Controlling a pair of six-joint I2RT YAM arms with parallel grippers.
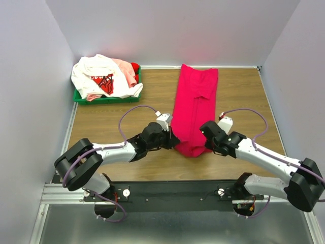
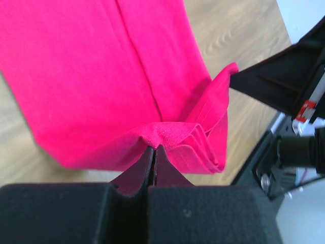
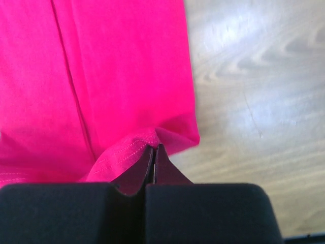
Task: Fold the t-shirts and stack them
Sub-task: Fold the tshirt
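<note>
My right gripper should keep moving the hem forward until it lies across the t-shirt's middle (image 1: 196, 101), since both (image 3: 177, 137) near corners are gripped and the magenta-red t-shirt is flat ahead.
The magenta-red t-shirt (image 1: 194, 104) lies on the table folded into a long narrow strip running away from me. My left gripper (image 1: 172, 141) is shut on its near left corner, seen in the left wrist view (image 2: 154, 146). My right gripper (image 1: 207, 141) is shut on the near right corner, seen in the right wrist view (image 3: 154, 146). The near hem is bunched and lifted slightly between them. The white t-shirt with a red graphic (image 1: 101, 77), the pale pink one (image 1: 124, 67) and the red one (image 1: 135, 67) lie heaped at the back left.
A green plastic tray (image 1: 81, 98) holds the heap of shirts in the back left corner. Grey walls close the table on three sides. Bare wooden table (image 1: 244, 96) lies to the right of the folded shirt and between the tray and the shirt.
</note>
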